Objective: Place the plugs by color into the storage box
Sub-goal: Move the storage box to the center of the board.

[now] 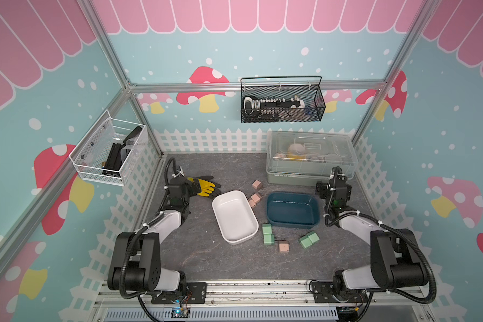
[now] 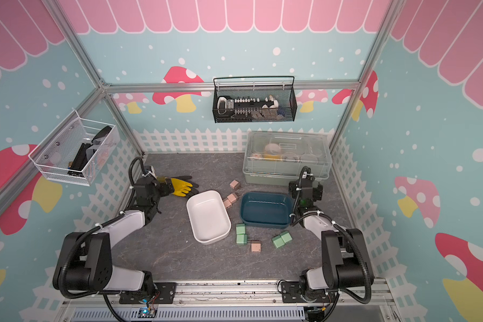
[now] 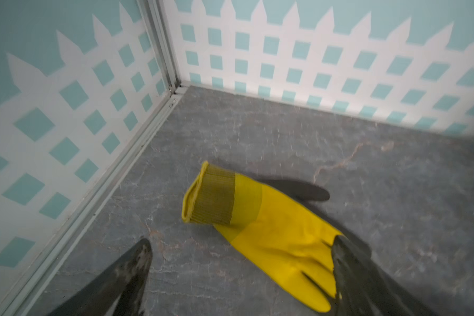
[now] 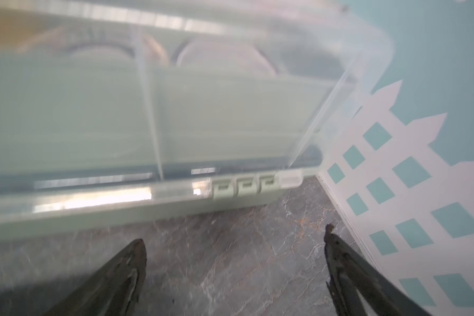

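Next, I hook the tray's side rim (image 1: 218,220) with one finger of my open left gripper and pull the tray away from the pink plugs (image 1: 252,201) first, because the white tray stands tight against them.
There are two empty trays mid-table, one white (image 1: 233,213) and one dark teal (image 1: 292,207). Pink plugs lie behind and between the trays (image 1: 257,184) (image 1: 255,198), and one sits in front (image 1: 283,246). Green plugs lie in two pairs in front of the trays (image 1: 268,234) (image 1: 309,239). My left gripper (image 3: 241,240) stands open at the far left over a yellow glove (image 3: 271,235), holding nothing. My right gripper (image 4: 234,236) is open over bare table, facing the lidded bin (image 4: 175,115). Neither wrist view shows plugs or trays.
The clear-lidded grey-green bin (image 1: 310,156) stands at the back right, close to the right wrist (image 1: 333,189). The yellow and black glove (image 1: 207,187) lies at the back left. Wire baskets hang on the back wall (image 1: 282,103) and the left wall (image 1: 109,150).
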